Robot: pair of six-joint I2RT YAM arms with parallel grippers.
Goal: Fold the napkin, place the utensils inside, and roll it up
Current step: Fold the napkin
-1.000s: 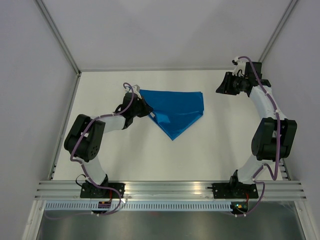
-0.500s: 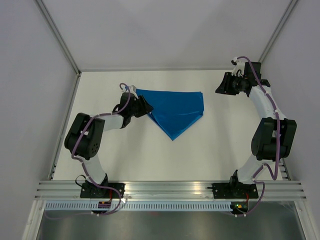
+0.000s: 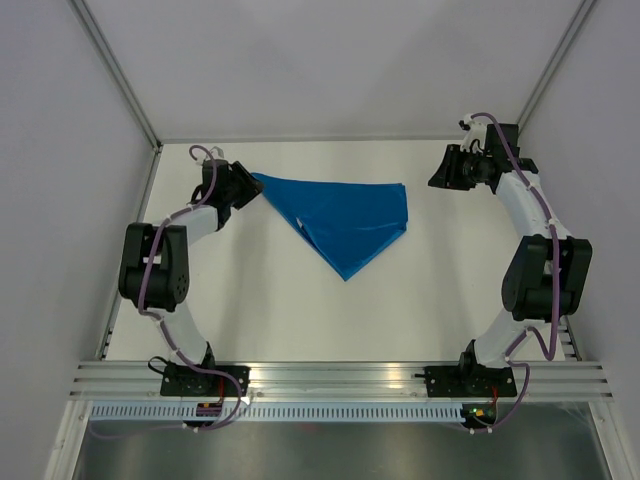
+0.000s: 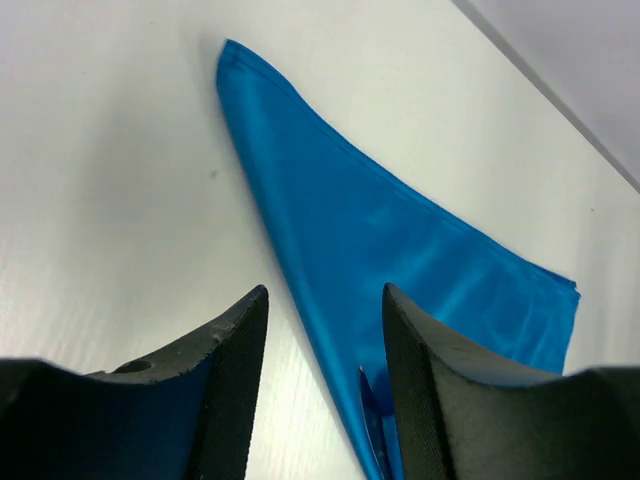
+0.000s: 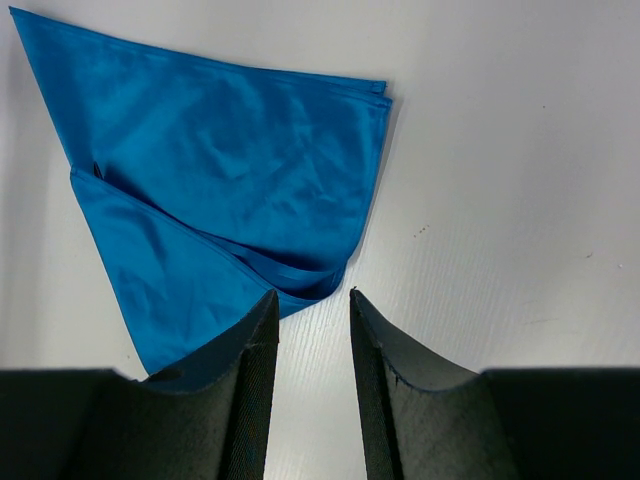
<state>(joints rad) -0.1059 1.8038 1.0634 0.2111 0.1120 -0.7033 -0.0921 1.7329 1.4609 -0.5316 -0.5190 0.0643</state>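
The napkin's near point (image 3: 347, 274) will get pulled along when the robot folds the napkin's far corner across, because the right gripper (image 3: 447, 172) is clear of the napkin.
The napkin (image 3: 345, 215) is a bright blue cloth lying folded into a triangle at the back middle of the white table, its long edge to the rear and one point toward me. My left gripper (image 3: 240, 185) hovers at its far left corner, open. In the left wrist view the napkin (image 4: 380, 230) lies flat below the left gripper (image 4: 325, 290), its edge running between the spread fingers. My right gripper (image 3: 440, 175) stands open at the back right, off the cloth. The right wrist view has the napkin (image 5: 230, 150) lying ahead of the right gripper (image 5: 312, 295). The utensils are out of view.
Grey enclosure walls (image 3: 110, 130) close in the table on the left, right and back. An aluminium rail (image 3: 340, 378) with both arm bases runs along the near edge. White table surface (image 3: 330, 310) lies between the napkin and the rail.
The left gripper has opened and let go of the napkin, moving left and back. The cloth's left corner, hidden under the gripper before, now shows. The right arm has hardly moved.
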